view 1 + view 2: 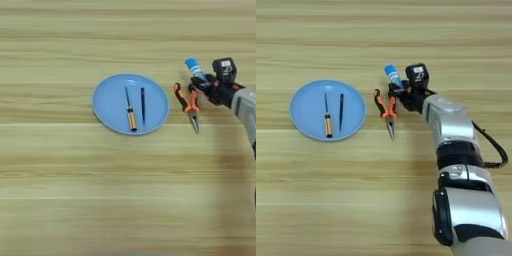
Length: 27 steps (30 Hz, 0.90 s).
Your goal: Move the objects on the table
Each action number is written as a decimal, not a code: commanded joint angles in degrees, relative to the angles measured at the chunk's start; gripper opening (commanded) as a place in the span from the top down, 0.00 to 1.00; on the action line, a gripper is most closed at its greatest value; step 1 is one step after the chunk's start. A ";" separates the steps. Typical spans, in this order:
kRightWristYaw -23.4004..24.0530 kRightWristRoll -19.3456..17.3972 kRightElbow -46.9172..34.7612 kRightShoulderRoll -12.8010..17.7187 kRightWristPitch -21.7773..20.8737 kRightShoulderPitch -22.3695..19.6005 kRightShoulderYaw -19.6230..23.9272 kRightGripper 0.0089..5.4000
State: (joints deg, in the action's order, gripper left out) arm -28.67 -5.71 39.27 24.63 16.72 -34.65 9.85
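Note:
The robot's right gripper has the blue-and-white tube [193, 67] in its fingers, and there is open wood [211, 114] beside the pliers. The gripper should go on lowering the tube there before it lets it go.
The round light-blue plate [111, 100] lies on the wooden table [60, 190], holding the amber-handled screwdriver [130, 115] and the thin black stick [143, 105] side by side. Just right of the plate lie the orange-and-black pliers [187, 105], nose pointing toward me. The blue-and-white capped tube [193, 67] is held in my right gripper behind them, cap end away. My right gripper [398, 92] reaches in from the right and sits over the tube's near end and the pliers' right handle. It holds the tube a little above the table.
My silver forearm [451, 125] runs from the bottom right up to the gripper, with a black cable [496, 145] looping off its right side. A black box [417, 73] rides on the wrist, right of the tube.

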 commanded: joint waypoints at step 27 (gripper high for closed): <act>4.67 3.23 17.23 4.15 -9.46 -7.96 0.08 0.74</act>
State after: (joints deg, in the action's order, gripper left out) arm -25.23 -2.48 58.23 26.15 9.21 -37.37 9.58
